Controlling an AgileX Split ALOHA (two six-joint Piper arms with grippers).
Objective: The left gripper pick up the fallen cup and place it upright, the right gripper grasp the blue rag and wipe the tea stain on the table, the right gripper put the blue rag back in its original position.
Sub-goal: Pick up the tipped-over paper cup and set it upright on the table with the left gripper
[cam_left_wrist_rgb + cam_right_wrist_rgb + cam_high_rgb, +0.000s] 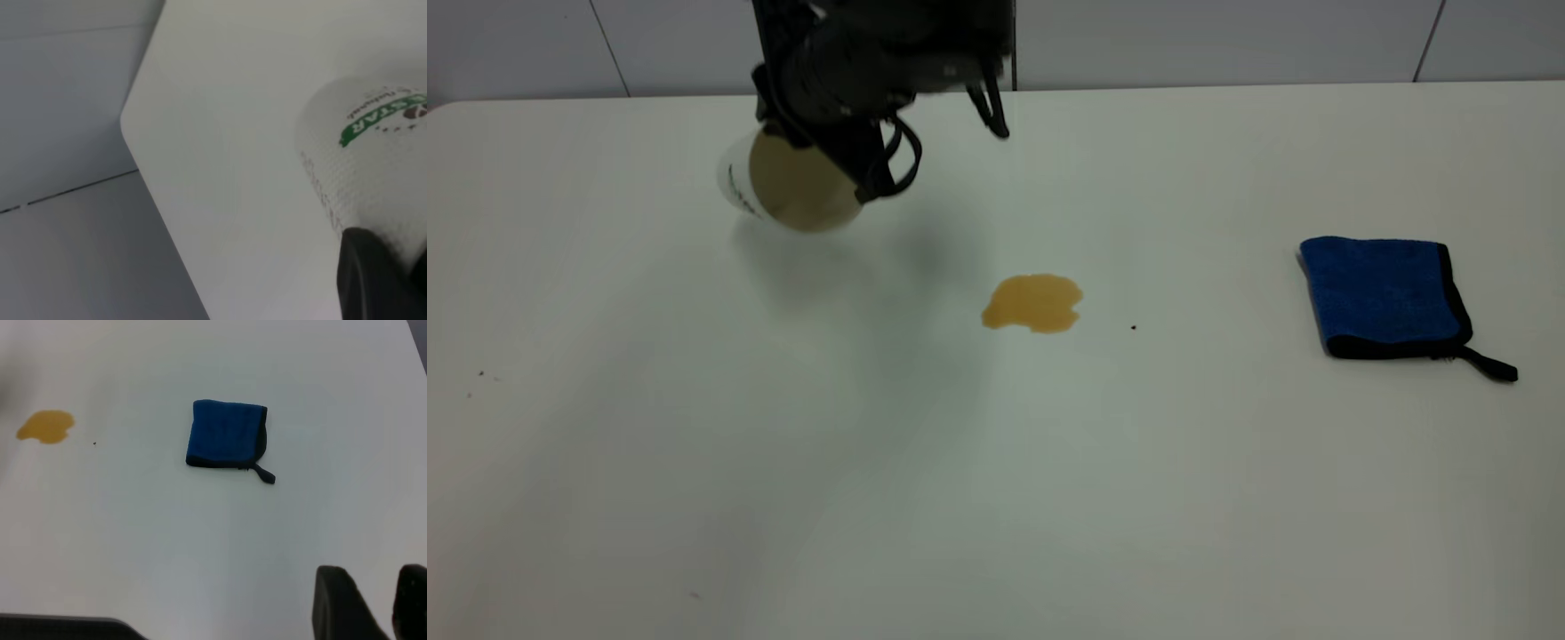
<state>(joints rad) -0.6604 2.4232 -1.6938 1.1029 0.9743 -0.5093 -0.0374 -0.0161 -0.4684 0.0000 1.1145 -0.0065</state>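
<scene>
The cup hangs tilted, its cream opening (800,183) facing away from the wall, so my left gripper should turn it upright and lower it beside the tea stain.
My left gripper (838,164) is shut on the cup (791,187) and holds it off the table (996,498) at the far left, tilted, with its cream mouth facing the exterior camera. In the left wrist view one black finger (377,277) presses the cup's textured wall (373,173) below the green logo. The amber tea stain (1033,303) lies mid-table, to the right of the cup. At the right edge the folded blue rag (1383,296) lies flat. My right gripper (373,577) hovers well back from the rag (225,433) and the stain (45,427), open by a narrow gap, holding nothing.
A tiny dark speck (1134,327) sits just right of the stain. The table's far edge meets a tiled wall (1227,40). The left wrist view shows a rounded table corner (127,120) with the tiled wall beyond. A dark bar (60,628) crosses one corner of the right wrist view.
</scene>
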